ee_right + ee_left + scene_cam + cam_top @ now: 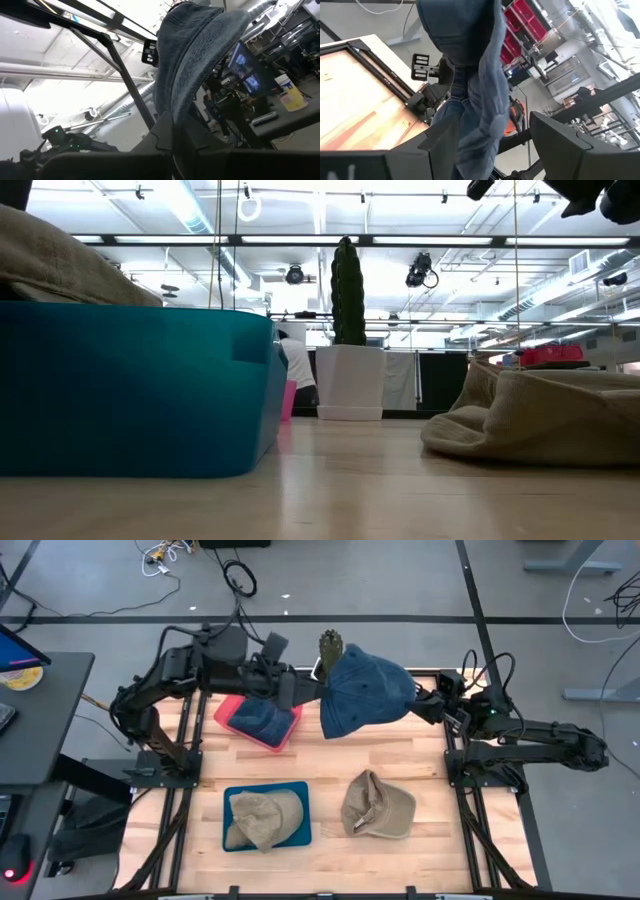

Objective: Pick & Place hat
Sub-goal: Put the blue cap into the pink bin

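Note:
The blue hat [372, 690] is in my right gripper, far from the pink tray. Next, my left gripper grabs the hat's free edge [479, 145] and takes the hat to the tray.
A blue denim hat [365, 690] hangs in the air over the table's far middle, between my two arms. My right gripper [420, 700] is at its right side and shut on it; the hat also shows in the right wrist view [195, 55]. My left gripper [312, 692] is at the hat's left edge. Its fingers [440, 145] are open, and the hat's cloth [475, 115] runs between them. A second blue hat [258, 720] lies in a pink tray [232, 708]. My right gripper pinches a fold of the blue hat's cloth [176, 117] between its two fingers, coming level from the table's right side. The hat is lifted clear of the table. My left gripper's open fingers stand on either side of the cloth; I cannot tell whether one touches it.
A tan hat [265, 818] lies in a teal tray [298, 790] at the near left. Another tan hat [378, 805] lies on the bare wood at the near middle. A cactus in a white pot [347, 310] stands at the far edge.

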Available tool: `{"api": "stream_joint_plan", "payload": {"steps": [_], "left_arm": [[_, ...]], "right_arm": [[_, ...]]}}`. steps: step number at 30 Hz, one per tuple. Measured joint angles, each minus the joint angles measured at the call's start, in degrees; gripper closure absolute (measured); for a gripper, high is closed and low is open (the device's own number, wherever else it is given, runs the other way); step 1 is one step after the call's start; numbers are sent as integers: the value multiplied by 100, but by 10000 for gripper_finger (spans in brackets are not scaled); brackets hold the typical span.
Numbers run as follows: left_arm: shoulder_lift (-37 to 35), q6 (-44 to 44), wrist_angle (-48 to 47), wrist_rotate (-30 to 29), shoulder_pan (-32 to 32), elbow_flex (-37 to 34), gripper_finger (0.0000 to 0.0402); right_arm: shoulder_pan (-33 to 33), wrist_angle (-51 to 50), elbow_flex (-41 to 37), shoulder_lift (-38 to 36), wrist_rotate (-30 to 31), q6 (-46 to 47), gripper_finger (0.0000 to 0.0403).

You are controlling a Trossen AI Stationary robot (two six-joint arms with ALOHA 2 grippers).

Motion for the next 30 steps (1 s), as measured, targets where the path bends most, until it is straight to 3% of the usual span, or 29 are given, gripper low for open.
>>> {"api": "stream_joint_plan", "payload": {"steps": [12, 27, 30], "left_arm": [[402, 482, 10, 316, -15, -4, 173], [269, 691, 10, 529, -17, -2, 365], [266, 767, 8, 530, -15, -2, 380]], "right_arm": [[-17, -407, 0, 0, -1, -61, 396], [-91, -442, 0, 0, -61, 48, 395], [-89, -442, 0, 0, -231, 214, 383]]}}
